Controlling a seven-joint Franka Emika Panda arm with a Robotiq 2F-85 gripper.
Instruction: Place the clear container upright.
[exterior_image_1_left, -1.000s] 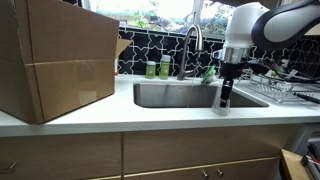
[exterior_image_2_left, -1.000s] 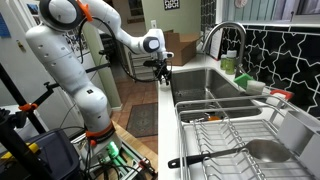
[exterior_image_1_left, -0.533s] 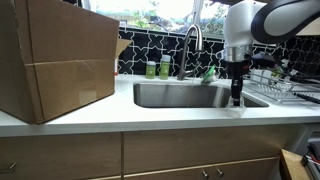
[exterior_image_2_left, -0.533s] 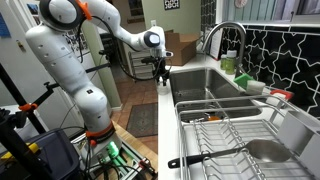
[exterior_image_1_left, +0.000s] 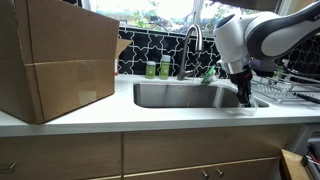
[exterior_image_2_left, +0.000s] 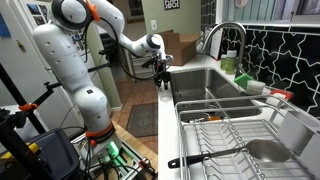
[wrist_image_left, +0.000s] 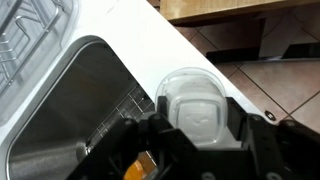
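Note:
My gripper points down at a slant with the clear container wrong way up in its fingers, so I should tip my wrist further toward level to turn the container over.
In the wrist view the clear container is held in my gripper just above the white counter beside the sink's rim. I see its round edge and squarish face end-on. My gripper has one black finger on each side of it, pressed against its walls. In an exterior view my gripper points down at the counter's front strip to the right of the sink, and the container is only a faint glint under it. In an exterior view my gripper is low over the counter by the sink's near corner.
The steel sink with its faucet lies beside the gripper, and its basin shows in the wrist view. Green bottles stand behind the sink. A big cardboard box fills one counter end and a wire dish rack the other.
My gripper has moved along the counter's front strip away from the sink's middle, toward the dish rack side, and the wrist has tilted. It stays low at the counter.

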